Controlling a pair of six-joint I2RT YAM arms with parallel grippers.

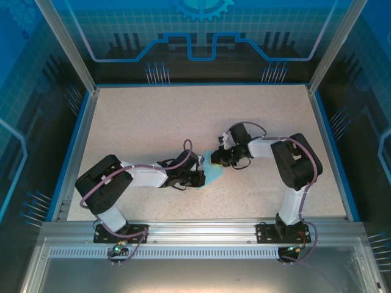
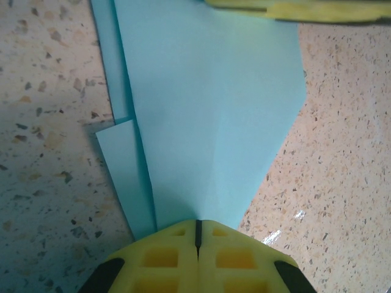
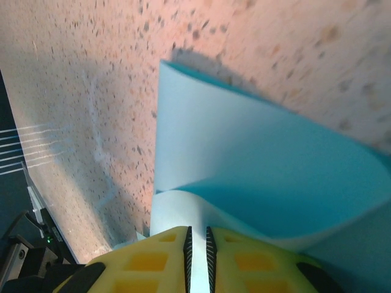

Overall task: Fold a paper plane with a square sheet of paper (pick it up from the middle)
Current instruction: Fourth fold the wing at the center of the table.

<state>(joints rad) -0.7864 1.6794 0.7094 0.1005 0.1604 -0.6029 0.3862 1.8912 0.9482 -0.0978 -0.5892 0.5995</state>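
The paper's flap at the robot's right gripper bows up off the layer below, so the right gripper should bring it across the paper toward the left gripper and flatten it.
The light-blue sheet of paper lies partly folded at the table's middle, between my two grippers. In the left wrist view the paper lies flat with folded layers along its left side and narrows toward my left gripper, which is shut with its tips on the paper's near end. My right gripper is slightly open over an edge of the paper, which curls up off the table into a raised flap. From above, the left gripper sits at the paper's left and the right gripper at its upper right.
The speckled beige table is bounded by a blue rim and frame posts. A yellow finger of the right gripper shows at the far edge of the paper in the left wrist view.
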